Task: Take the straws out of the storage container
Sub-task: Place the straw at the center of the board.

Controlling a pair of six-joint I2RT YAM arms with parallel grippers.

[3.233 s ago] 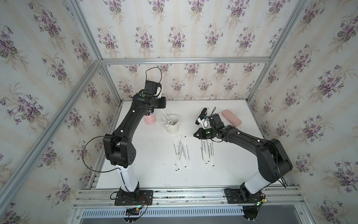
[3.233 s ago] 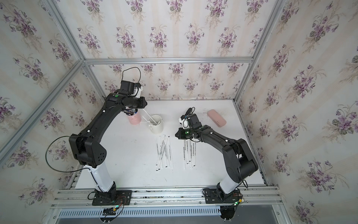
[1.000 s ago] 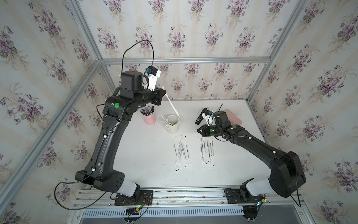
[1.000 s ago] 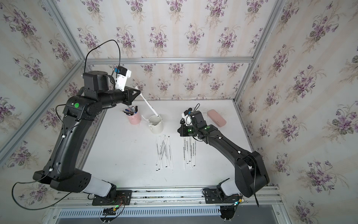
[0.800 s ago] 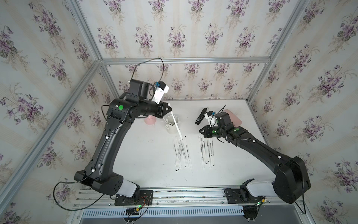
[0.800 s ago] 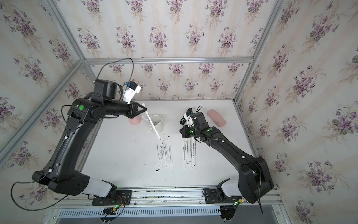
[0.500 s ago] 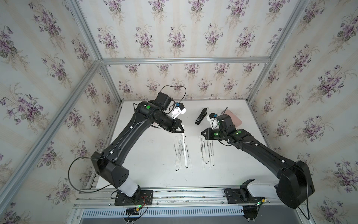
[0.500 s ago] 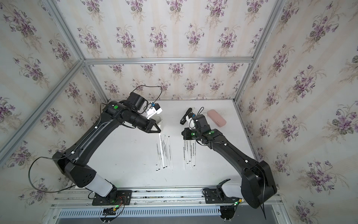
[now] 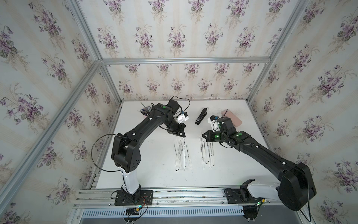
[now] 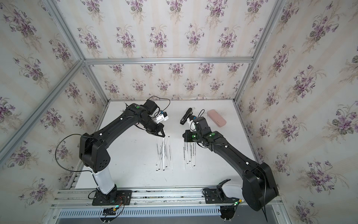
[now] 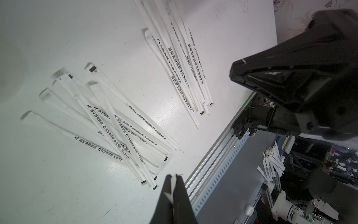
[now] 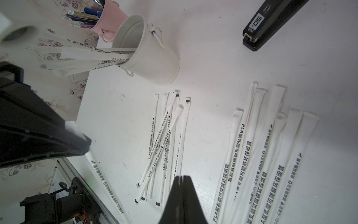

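Observation:
The held straw (image 9: pixel 184 156) points the same way as the pile (image 9: pixel 179 153) below it, so the robot's left gripper keeps going lower until the straw rests there, then lets go.
The white storage container (image 12: pixel 153 58) stands upright in the right wrist view with several straws (image 12: pixel 87 58) leaning out of it; in both top views my left arm hides it. Two piles of wrapped straws lie on the table, one on the left (image 9: pixel 181 153) (image 11: pixel 120 124) and one on the right (image 9: pixel 207 153) (image 12: pixel 261 155). My left gripper (image 9: pixel 184 136) (image 11: pixel 175 177) is shut on a straw (image 12: pixel 100 174) at the far end of the left pile. At the far end of the right pile my right gripper (image 9: pixel 203 134) (image 12: pixel 182 177) is shut, with nothing visibly held.
A pink pen cup (image 12: pixel 104 19) stands to the left of the container. A black stapler (image 9: pixel 200 116) and a pink case (image 9: pixel 233 119) lie at the back right. The metal rail (image 11: pixel 219 155) runs along the table's front edge.
My left arm has swung down from high above the container to the left pile, carrying one straw. The right gripper has stayed shut and drifted slightly forward.

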